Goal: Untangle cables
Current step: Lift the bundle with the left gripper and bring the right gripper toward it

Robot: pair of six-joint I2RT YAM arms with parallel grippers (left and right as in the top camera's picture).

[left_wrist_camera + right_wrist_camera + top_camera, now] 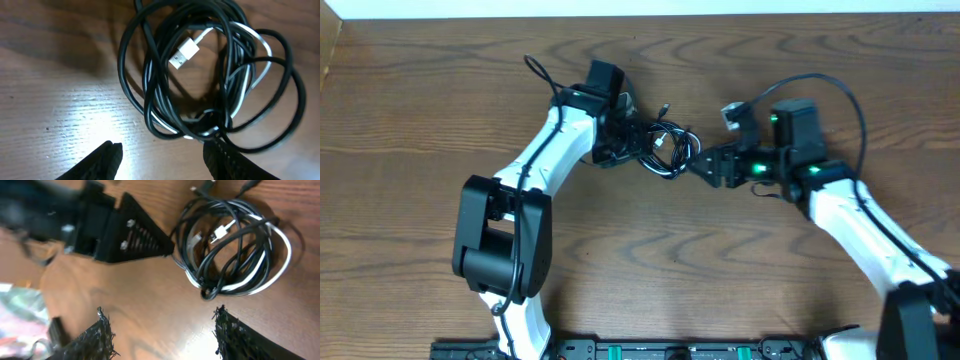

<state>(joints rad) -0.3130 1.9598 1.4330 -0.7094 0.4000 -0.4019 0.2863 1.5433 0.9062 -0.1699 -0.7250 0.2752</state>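
My right gripper's fingers are open, and the tangled bundle [670,152] lies flat beyond them. My left gripper should first lift the black loops [161,117] so my right gripper can take them.
A tangled bundle of cables [663,147] lies on the wooden table between my two arms: long black loops wound with a shorter white cable. In the left wrist view the cables [210,75] fill the upper right, and a white USB plug [183,52] lies inside the loops. In the right wrist view the cables [235,245] lie at the upper right. My left gripper [162,152] is open, its right finger touching the bundle's near edge. My right gripper [162,325] is open just short of the bundle, nothing between its fingers. The left gripper's black finger [135,232] shows in the right wrist view.
The bundle's black plug ends [665,108] point toward the table's far side. A thick black robot wire [840,95] arcs over my right arm. The table's far edge [640,14] runs along the top. A white tag [731,110] sits on my right wrist.
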